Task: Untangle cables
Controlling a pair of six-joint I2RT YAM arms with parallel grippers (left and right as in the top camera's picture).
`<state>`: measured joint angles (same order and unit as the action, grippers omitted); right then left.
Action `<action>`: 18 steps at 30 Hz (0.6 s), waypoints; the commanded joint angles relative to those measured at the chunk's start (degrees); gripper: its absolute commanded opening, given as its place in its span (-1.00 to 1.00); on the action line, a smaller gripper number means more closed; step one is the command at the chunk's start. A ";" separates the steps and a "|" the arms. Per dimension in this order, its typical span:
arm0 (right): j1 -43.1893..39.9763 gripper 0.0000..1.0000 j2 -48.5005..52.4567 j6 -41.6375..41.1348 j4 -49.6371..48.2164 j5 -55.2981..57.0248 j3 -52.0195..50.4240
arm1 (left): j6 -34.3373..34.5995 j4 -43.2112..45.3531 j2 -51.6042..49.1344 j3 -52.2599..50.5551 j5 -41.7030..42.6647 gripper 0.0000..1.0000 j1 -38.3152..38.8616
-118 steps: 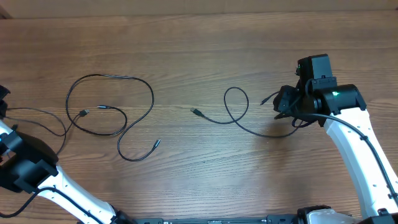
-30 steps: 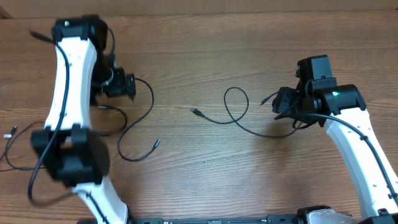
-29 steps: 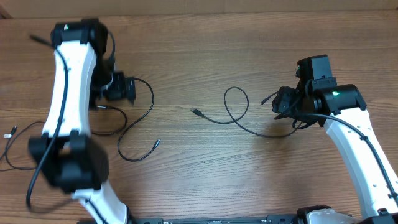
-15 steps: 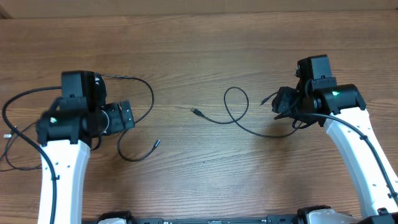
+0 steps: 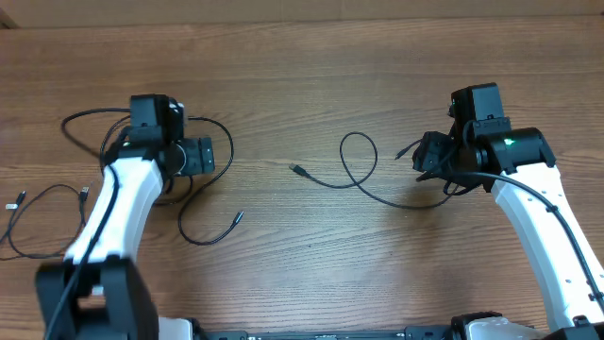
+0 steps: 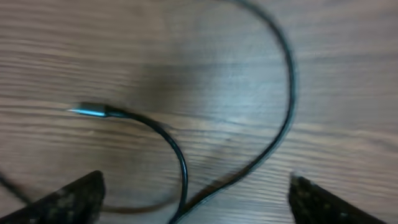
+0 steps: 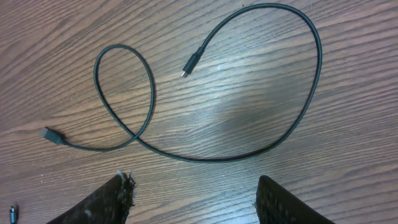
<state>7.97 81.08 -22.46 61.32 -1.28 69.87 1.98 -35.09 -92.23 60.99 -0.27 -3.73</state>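
The black cable point(image 6: 290, 81) crosses itself low point(image 6: 181, 212) between the gripper's fingers, so I expect both parts of the cable will come up together in arcs when my left gripper lifts.
One thin black cable point(image 5: 203, 222) lies in loose loops at the left, one plug point(image 5: 237, 218) pointing toward the centre. My left gripper point(image 5: 202, 156) hovers over its loop, open. In the left wrist view the cable point(image 6: 283, 106) curves past a plug point(image 6: 87, 111) and crosses itself low between the wide-apart fingers point(image 6: 74, 198). A second cable point(image 5: 359, 179) lies right of centre. My right gripper point(image 5: 427, 157) sits beside it, open. In the right wrist view that cable point(image 7: 249, 149) lies ahead of the fingers point(image 7: 112, 202), both its plugs point(image 7: 191, 64) showing.
A third thin cable point(image 5: 38, 217) with a pale plug point(image 5: 19, 196) lies at the far left edge. A thicker black lead point(image 5: 85, 121) arcs from the left arm. The wood table point(image 5: 311, 85) stretches bare at the back and front centre.
The left arm has swung in from the far left and dropped low over the left cable's loop, its jaws opening wide. The right arm and right cable have not moved.
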 commanded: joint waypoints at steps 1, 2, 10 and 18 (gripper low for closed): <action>-0.11 0.24 -0.04 0.02 -0.13 -0.11 0.98 | -6.10 -0.07 -4.57 -0.61 0.09 0.81 0.04; -0.11 0.24 -0.04 0.00 -0.15 -0.11 0.98 | -6.10 -0.46 -6.82 -0.61 0.11 0.81 0.04; -0.11 0.24 -0.04 0.00 -0.13 -0.13 0.98 | -6.05 -0.66 -12.72 -0.61 0.11 0.76 0.07; -0.11 0.24 -0.04 0.00 -0.17 -0.11 0.98 | -3.21 -2.40 -16.85 -0.63 4.90 0.58 2.97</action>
<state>7.97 81.08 -22.46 61.34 -1.30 69.87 -2.68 -36.67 -105.27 61.23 0.19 -3.25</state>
